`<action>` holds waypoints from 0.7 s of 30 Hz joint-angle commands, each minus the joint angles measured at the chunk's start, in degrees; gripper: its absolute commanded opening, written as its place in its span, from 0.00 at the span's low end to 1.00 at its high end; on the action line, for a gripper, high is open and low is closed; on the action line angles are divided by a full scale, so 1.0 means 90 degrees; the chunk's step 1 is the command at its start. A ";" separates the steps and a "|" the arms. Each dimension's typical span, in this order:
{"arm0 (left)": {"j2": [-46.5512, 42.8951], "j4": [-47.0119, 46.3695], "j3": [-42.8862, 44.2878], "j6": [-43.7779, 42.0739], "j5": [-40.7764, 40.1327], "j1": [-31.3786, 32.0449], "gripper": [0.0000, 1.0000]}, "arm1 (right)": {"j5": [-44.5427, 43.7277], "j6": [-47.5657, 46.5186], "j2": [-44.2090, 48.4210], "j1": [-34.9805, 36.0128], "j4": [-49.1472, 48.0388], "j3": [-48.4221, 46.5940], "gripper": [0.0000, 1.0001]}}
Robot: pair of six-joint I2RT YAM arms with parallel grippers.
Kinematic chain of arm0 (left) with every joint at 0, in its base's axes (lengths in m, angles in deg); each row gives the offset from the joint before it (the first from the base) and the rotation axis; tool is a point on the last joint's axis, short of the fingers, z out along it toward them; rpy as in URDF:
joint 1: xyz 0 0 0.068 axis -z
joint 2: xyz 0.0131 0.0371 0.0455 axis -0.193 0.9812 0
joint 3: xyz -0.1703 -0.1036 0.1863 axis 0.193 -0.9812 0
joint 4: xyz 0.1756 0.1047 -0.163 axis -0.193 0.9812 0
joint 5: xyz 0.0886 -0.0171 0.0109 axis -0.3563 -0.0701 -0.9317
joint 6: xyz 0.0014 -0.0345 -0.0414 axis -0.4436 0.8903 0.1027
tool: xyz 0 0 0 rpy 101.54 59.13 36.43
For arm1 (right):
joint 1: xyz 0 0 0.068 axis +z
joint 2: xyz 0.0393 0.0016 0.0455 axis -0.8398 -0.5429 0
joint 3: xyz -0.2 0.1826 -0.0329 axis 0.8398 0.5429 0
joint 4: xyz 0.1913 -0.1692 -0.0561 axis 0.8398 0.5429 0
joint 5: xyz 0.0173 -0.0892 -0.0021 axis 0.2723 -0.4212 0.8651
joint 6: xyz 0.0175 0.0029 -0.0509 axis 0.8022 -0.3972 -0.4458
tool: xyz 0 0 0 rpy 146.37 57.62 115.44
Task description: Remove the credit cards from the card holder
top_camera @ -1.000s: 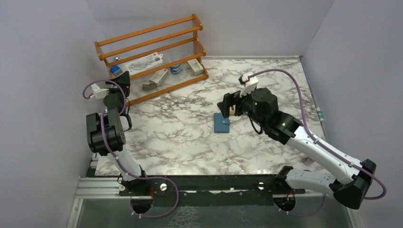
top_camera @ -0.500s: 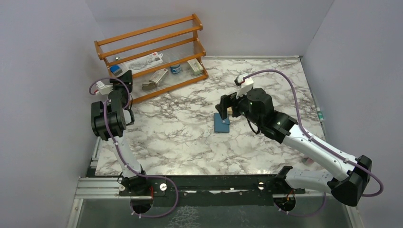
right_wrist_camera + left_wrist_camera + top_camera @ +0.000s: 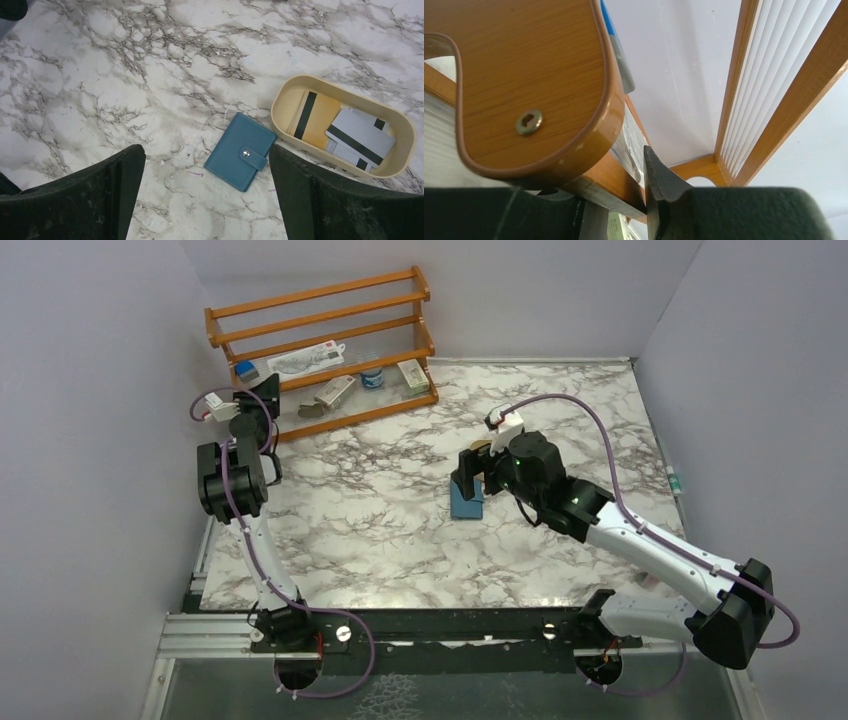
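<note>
My left gripper should continue to move the rack until it stands in the back corner (image 3: 590, 390) behind the tray, because the gripper is holding the wooden rack's rail (image 3: 302, 381) and that corner is open.
The teal card holder (image 3: 240, 151) lies shut on the marble table, its tab snapped; it also shows under the right arm from above (image 3: 466, 501). At least three credit cards rest in the tan oval tray (image 3: 325, 81) beside it, yellow-orange and whitish, with black stripes. My right gripper (image 3: 206, 155) hangs open above the holder, one finger on each side of it, touching nothing. My left gripper (image 3: 614, 190) is at the left end of the wooden rack (image 3: 524, 75), with a lower rail between its fingers and the right finger against the wood.
The orange-brown rack (image 3: 330, 340) stands at the back left of the table with small packets and a blue-capped item on its shelves. Grey walls close in the left, back and right. The tray (image 3: 482, 447) is mostly hidden by the right wrist from above.
The left gripper has closed in on the rack's end, and the rack has shifted back toward the wall. The right gripper has moved left and lower over the card holder, still open.
</note>
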 commanded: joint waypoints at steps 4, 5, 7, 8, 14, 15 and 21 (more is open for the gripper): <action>0.0452 0.0363 0.1111 -0.0095 0.0863 0.0505 0.00 | -0.0111 -0.0004 0.0175 0.0004 -0.0153 0.0144 0.99; 0.0494 0.0473 0.1216 -0.0140 0.0920 0.0581 0.00 | -0.0145 -0.0007 0.0206 0.0008 -0.0139 0.0167 0.99; 0.0613 0.0673 0.1487 -0.0187 0.1067 0.0718 0.00 | -0.0173 -0.0015 0.0253 0.0009 -0.0131 0.0203 0.99; 0.0689 0.0755 0.1639 -0.0190 0.1156 0.0792 0.00 | -0.0191 -0.0012 0.0262 0.0009 -0.0127 0.0217 0.99; 0.0969 0.1249 0.2321 -0.0419 0.1449 0.1346 0.00 | -0.0300 0.0021 0.0366 0.0008 -0.0112 0.0262 0.99; 0.0975 0.1367 0.2403 -0.0504 0.1463 0.1464 0.00 | -0.0309 0.0038 0.0403 0.0009 -0.0116 0.0277 0.99; 0.1271 0.2101 0.3304 -0.0824 0.1529 0.2210 0.00 | -0.0282 0.0086 0.0789 0.0008 -0.0287 0.0415 0.99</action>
